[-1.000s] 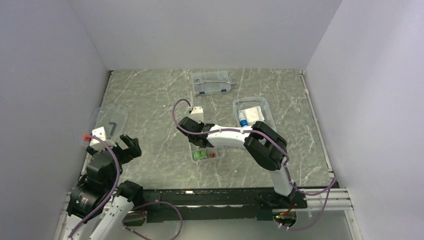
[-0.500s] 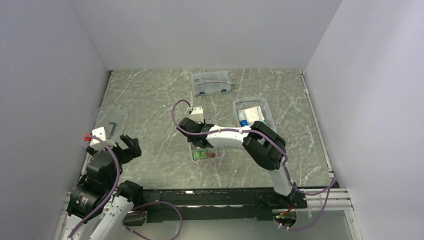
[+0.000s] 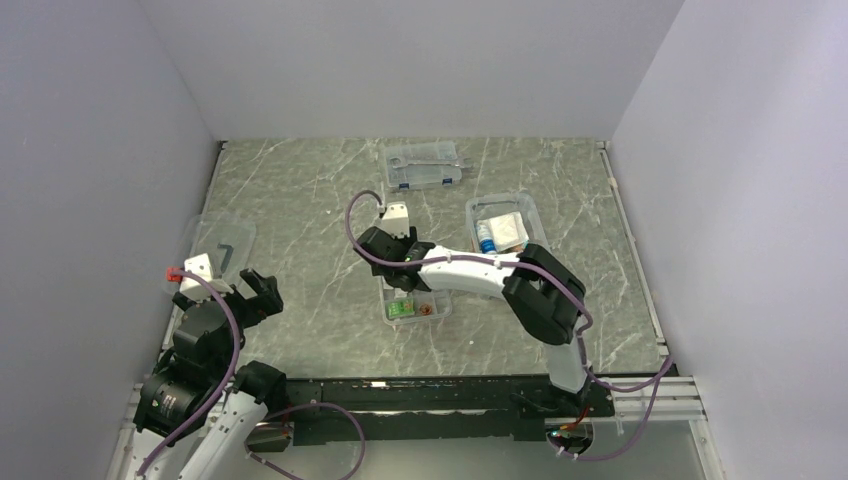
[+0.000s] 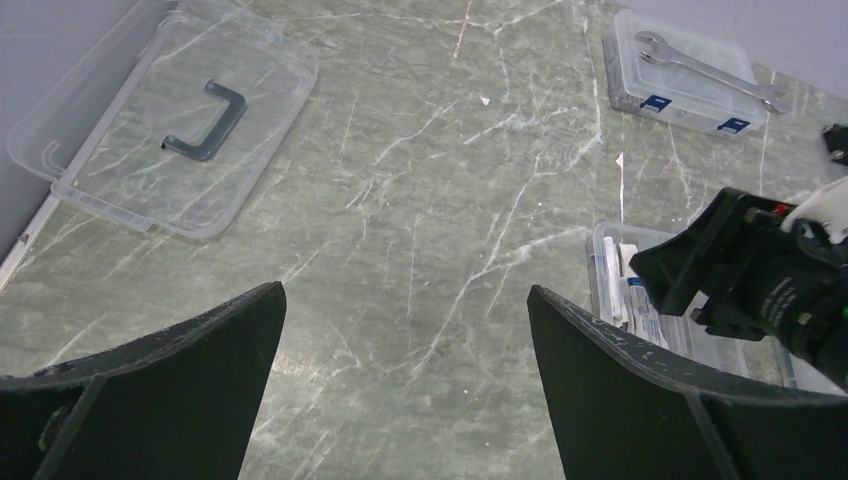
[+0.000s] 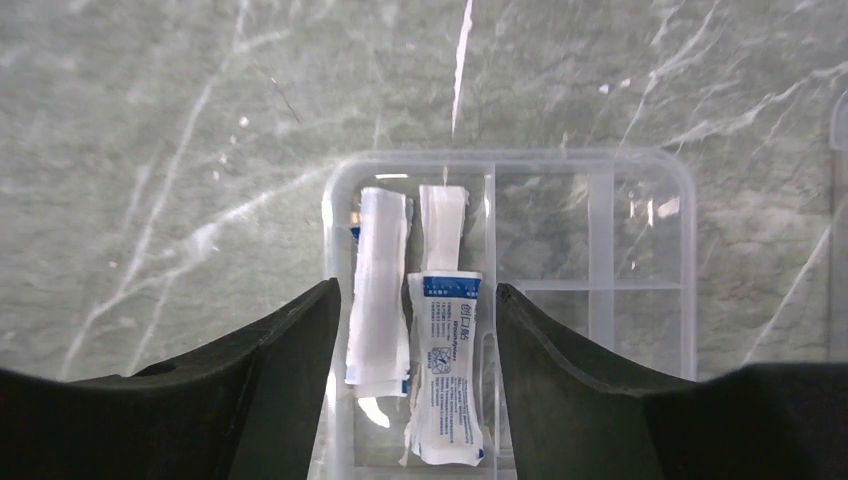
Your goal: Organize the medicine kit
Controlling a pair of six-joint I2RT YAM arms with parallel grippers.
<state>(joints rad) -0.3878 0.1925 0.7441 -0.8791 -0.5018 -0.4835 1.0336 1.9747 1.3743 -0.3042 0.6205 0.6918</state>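
Note:
My right gripper's fingers straddle the white packets (image 5: 446, 360), with the clear tray's handle off to one side, so I should back up and center on the tray's middle handle (image 5: 489, 370).
The medicine kit's clear divided tray (image 5: 520, 156) lies on the marble table directly under my right gripper (image 5: 418, 290). That gripper is open, and its jaws stand apart on either side of two white packets. A blue-printed packet (image 5: 445, 370) and a plainer packet (image 5: 378, 290) lie in the tray's left compartment, touching neither finger. From above, the tray (image 3: 432, 312) also holds small green and orange items. The kit's clear box (image 3: 472, 212) with a blue-capped bottle stands at the right. The black-handled lid (image 4: 170, 120) lies ahead of my open, empty left gripper (image 4: 405, 290).
A flat clear case with blue latches and a wrench (image 3: 423, 165) sits at the back centre. The right arm (image 4: 760, 270) reaches across the table's middle over the tray. White walls close in the table on three sides.
My right gripper has gone from shut to open and drawn back a little from the tray, leaving the blue-printed packet in the left compartment. The left arm has not moved.

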